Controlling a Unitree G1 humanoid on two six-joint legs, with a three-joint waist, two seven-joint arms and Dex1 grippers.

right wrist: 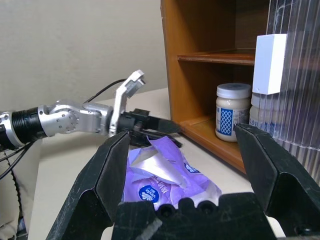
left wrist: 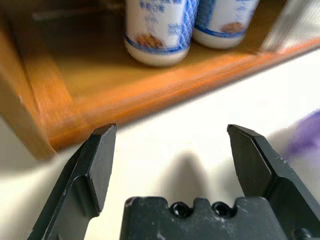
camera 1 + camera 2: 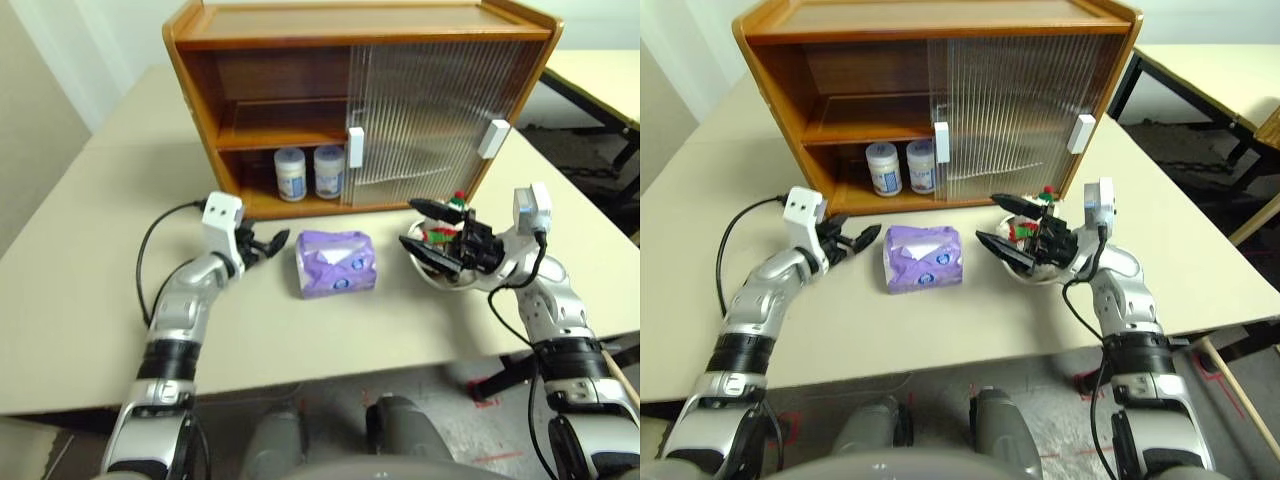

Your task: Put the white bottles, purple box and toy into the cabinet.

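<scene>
The purple box's end (image 3: 305, 264) is free beside my left gripper's open fingers. I keep that left gripper moving toward that end (image 3: 892, 260) and close it around the end.
Two white bottles (image 3: 290, 174) (image 3: 328, 171) stand side by side on the lower shelf of the cabinet (image 3: 200, 90), in its uncovered left half. The purple box (image 3: 335, 262) lies on the table in front of the cabinet. My left gripper (image 3: 275, 243) hovers open and empty just left of the box, pointing past it toward the cabinet's lower front edge. To the right of the box, my right gripper (image 3: 410, 222) is open over a round bowl (image 3: 440, 278). The toy (image 3: 457, 203) sits in that bowl, mostly hidden behind the fingers. The right wrist view looks past the open fingers (image 1: 112, 165) onto the purple box (image 1: 165, 180).
Both ribbed sliding doors (image 3: 430, 110) with white handles (image 3: 355, 146) cover the cabinet's right half. A black cable (image 3: 150, 250) loops over the table by my left arm. Another table (image 3: 600, 80) stands at the back right. The table's front edge (image 3: 300, 385) runs close below the arms.
</scene>
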